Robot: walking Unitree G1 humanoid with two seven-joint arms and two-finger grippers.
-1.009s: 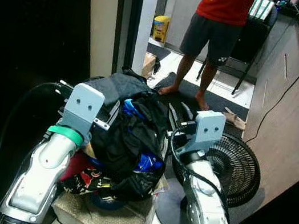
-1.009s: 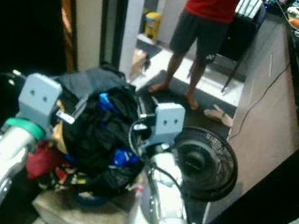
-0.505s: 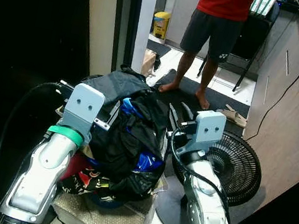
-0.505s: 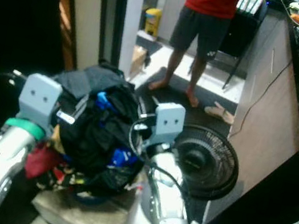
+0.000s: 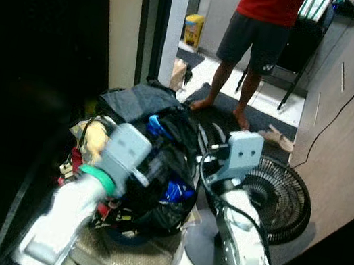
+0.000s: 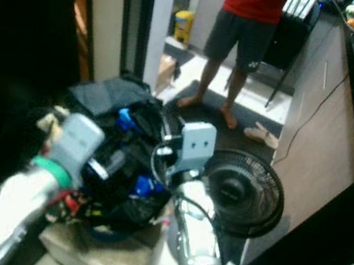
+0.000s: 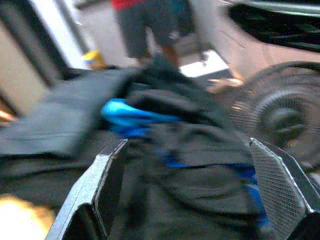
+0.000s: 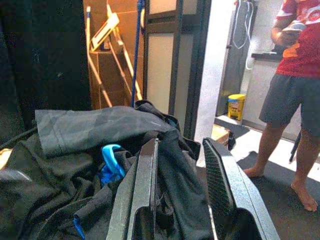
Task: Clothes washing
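Observation:
My gripper will lift the black cloth [image 5: 169, 160], and the cloth will droop over the fingers and hang down wide because it lies bunched in loose folds [image 7: 200, 172].
A heap of dark clothes [image 5: 156, 170], with blue and red pieces and a grey garment [image 5: 134, 101] on top, lies on a wrapped box [image 5: 121, 256]. My left arm [image 5: 95, 187] reaches over the near left side of the heap and looks blurred. In the left wrist view my left gripper [image 7: 189, 145] is open wide, with black and blue cloth [image 7: 135, 117] just ahead of its fingers. My right gripper [image 8: 180, 142] is open with a narrow gap, at the heap's right edge above dark cloth [image 8: 100, 150]. The right arm [image 5: 237, 219] stands between heap and fan.
A black floor fan [image 5: 279, 200] stands close on the right of my right arm. A barefoot person [image 5: 261, 24] in a red shirt stands on a dark mat beyond the heap. A wooden counter [image 5: 349, 128] runs along the right, a dark doorway on the left.
My left arm has swung to the right and inward over the heap, its wrist now lower and nearer the middle. The right arm has hardly moved. The camera has shifted slightly.

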